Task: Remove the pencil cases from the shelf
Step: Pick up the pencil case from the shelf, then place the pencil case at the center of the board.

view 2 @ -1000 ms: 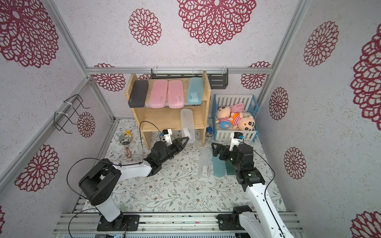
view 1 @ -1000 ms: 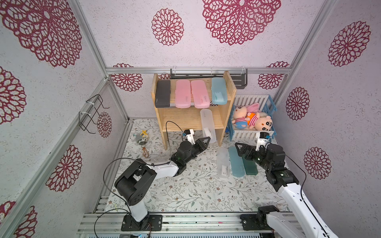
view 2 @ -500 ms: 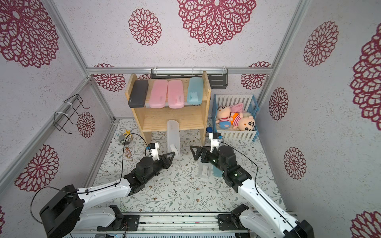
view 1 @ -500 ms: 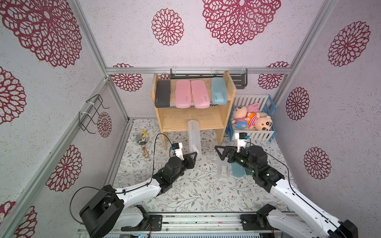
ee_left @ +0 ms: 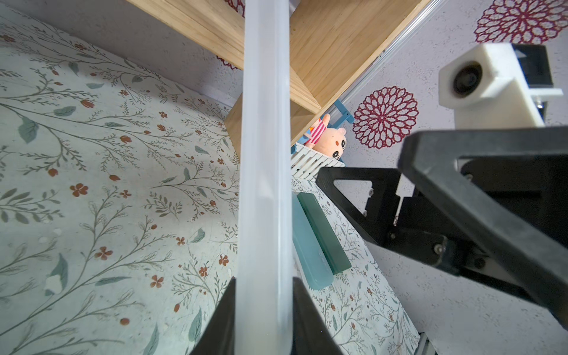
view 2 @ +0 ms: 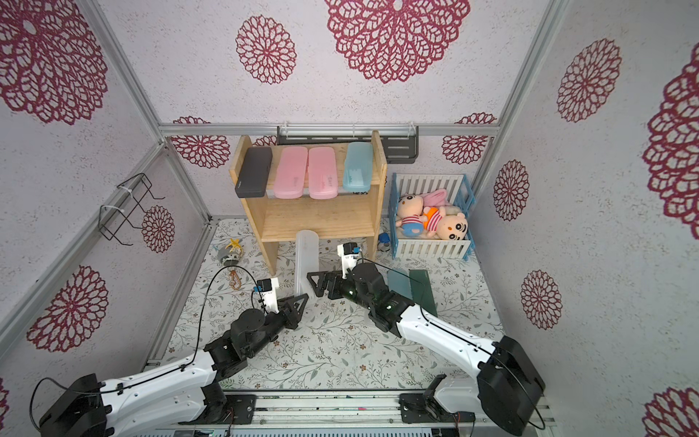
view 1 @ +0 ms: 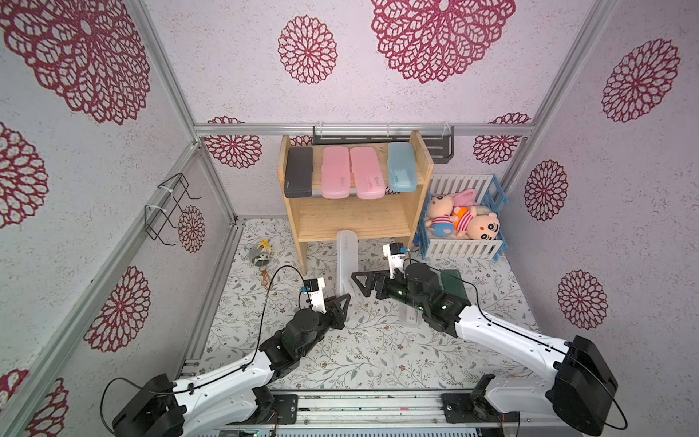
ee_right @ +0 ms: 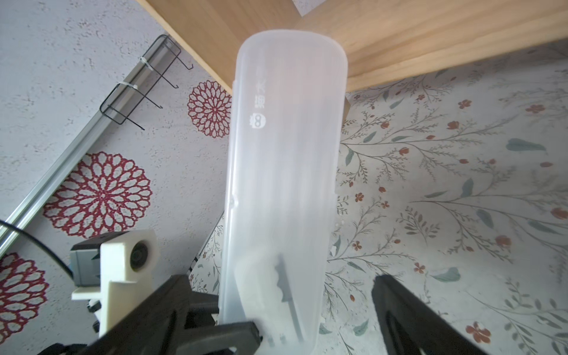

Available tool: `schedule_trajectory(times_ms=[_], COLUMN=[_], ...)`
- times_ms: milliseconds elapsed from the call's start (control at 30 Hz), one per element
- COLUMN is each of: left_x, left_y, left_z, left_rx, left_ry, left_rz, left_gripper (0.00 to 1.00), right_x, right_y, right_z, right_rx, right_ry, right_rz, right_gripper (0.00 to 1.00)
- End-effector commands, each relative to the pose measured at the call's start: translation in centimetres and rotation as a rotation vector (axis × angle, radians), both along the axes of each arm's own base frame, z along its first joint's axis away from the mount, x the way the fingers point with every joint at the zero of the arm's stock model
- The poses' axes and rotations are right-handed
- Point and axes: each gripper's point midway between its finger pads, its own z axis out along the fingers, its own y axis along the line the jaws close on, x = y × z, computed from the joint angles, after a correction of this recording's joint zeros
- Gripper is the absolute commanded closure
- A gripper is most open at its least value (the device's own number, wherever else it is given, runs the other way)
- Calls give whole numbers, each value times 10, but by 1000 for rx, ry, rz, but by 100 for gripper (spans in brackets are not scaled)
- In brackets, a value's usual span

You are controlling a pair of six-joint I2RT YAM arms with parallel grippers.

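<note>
The frosted clear pencil case's middle [view 1: 347,266] is free for my right gripper's open fingers. My left gripper keeps holding the case's near end [view 1: 344,293] until they close.
My left gripper [view 1: 342,299] is shut on the near end of a frosted clear pencil case [view 1: 346,261], which stands tilted with its far end by the front edge of the wooden shelf's [view 1: 351,221] lower tier. My right gripper [view 1: 359,282] is open beside it; in the right wrist view its jaws stand one on each side of the case [ee_right: 282,184] without touching it. On the top tier lie a black case [view 1: 299,172], two pink cases [view 1: 334,172] and a light blue one [view 1: 402,166]. On the floor lie a light blue case [view 2: 399,283], a dark green one [view 2: 423,289] and a clear one [view 1: 408,316].
A blue-and-white crate [view 1: 463,248] with plush dolls stands right of the shelf. A dark grey rack [view 1: 438,147] hangs on the back wall behind it. A black wire holder [view 1: 166,212] sticks out of the left wall. A small starfish trinket [view 1: 261,255] lies left of the shelf's leg.
My left arm has drawn back from the shelf, carrying the clear case left and toward the front. My right arm has swung left from the floor cases, its open jaws now just right of the held case.
</note>
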Motion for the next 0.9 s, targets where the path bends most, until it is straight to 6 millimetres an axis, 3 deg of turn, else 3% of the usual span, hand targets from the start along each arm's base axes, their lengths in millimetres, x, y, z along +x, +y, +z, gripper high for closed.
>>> schedule_trajectory(times_ms=[0,333,600,867], left_x=[-5,-13,-16,-16], left_y=[6,23,23,25], left_z=[8,9,7,6], left_rx=[17,8,-2,3], left_ry=[-41,-46,-43,-43], left_rz=[8,39,39,49], left_gripper=[100,100,100,100], right_x=[7,13,10,16], right_y=[15,52,72,73], right_z=[26,18,18,6], right_rx=[60,30,13,-47], right_ry=[-57,-52,-57,-38], right_rz=[-5,53,96,53], right_gripper=[1,1,1,8])
